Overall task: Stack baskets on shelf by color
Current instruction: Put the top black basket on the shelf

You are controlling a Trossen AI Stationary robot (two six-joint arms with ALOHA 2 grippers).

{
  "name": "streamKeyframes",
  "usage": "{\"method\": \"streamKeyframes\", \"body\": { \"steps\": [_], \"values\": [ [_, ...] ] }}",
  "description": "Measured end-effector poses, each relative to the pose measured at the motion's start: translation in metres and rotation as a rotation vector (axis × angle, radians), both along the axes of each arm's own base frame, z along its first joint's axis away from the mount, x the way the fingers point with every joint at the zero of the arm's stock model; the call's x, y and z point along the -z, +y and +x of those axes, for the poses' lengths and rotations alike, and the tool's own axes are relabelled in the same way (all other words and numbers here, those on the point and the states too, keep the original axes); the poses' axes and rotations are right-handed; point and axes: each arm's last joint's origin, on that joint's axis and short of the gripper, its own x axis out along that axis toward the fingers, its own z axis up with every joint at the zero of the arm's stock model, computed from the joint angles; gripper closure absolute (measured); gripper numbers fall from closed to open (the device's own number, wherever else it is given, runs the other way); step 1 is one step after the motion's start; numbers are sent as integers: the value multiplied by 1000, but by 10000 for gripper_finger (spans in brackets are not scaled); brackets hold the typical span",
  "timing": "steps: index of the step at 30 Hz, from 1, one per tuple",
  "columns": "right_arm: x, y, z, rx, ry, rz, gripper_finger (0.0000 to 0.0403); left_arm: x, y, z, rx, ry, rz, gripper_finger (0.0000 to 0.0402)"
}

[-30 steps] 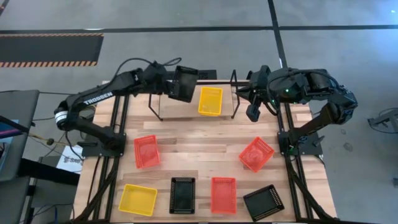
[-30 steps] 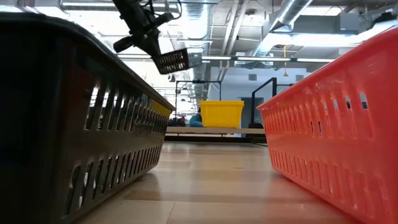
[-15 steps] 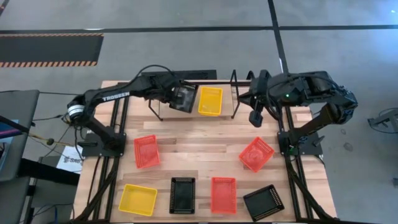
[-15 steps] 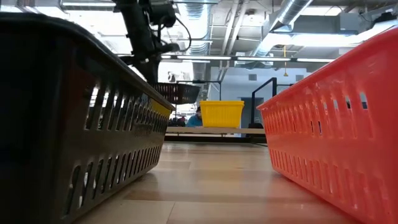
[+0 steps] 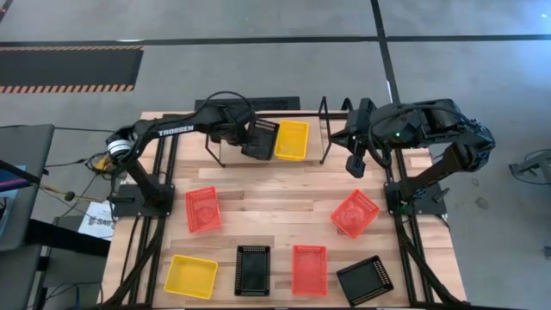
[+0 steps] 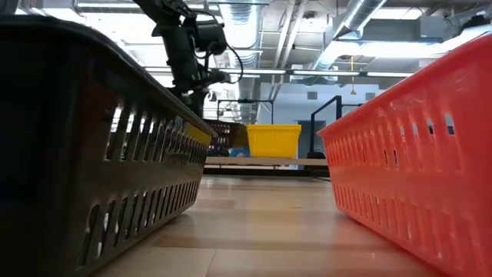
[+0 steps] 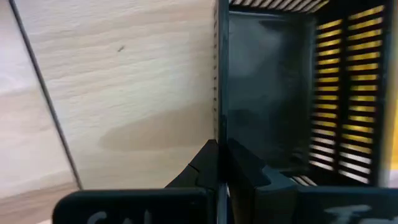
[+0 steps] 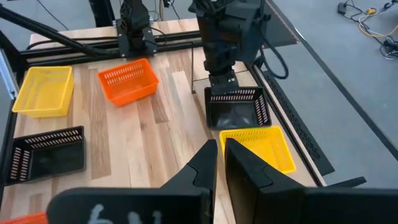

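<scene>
The yellow basket (image 5: 292,140) stops short of the shelf's end (image 5: 316,141) by my right gripper, so my left gripper should use the black basket to push it there before opening.
My left gripper (image 5: 244,138) is shut on a black basket (image 5: 263,139) at the shelf (image 5: 325,129), right beside a yellow basket (image 5: 291,139) that sits on it. In the low view the black basket (image 6: 227,137) shows about level with the yellow basket (image 6: 273,141). Whether its bottom rests on the shelf, I cannot tell. My right gripper (image 5: 353,165) hangs shut over the table by the shelf's right end, touching nothing. Several more baskets lie flat on the table. My left gripper pinches the black basket's long wall (image 7: 217,93) on the side toward the table's left, one finger inside the basket and one outside. The fingers (image 8: 222,79) come from above, slanting in from the left. The basket sits nearly level, its opposite wall against the yellow basket.
On the wood lie a red basket (image 5: 203,209), a yellow one (image 5: 191,275), a black one (image 5: 253,269), a red one (image 5: 309,269), a black one (image 5: 364,280) and a red one (image 5: 355,213). The shelf's left end is bare.
My left gripper has carried the black basket almost straight down beside the yellow basket. The basket was tipped steeply and now sits nearly level.
</scene>
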Motion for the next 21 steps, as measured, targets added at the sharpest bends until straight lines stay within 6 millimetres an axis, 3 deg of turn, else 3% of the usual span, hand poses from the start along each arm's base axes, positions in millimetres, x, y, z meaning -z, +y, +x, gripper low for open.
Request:
{"method": "streamKeyframes", "body": {
  "steps": [8,21],
  "values": [
    [0,0,0,0,6,0,349,-8,4,10,4,-143,33,401],
    [1,3,-1,-44,16,27,349,-3,4,-1,-38,-25,21,401]
  ]
}}
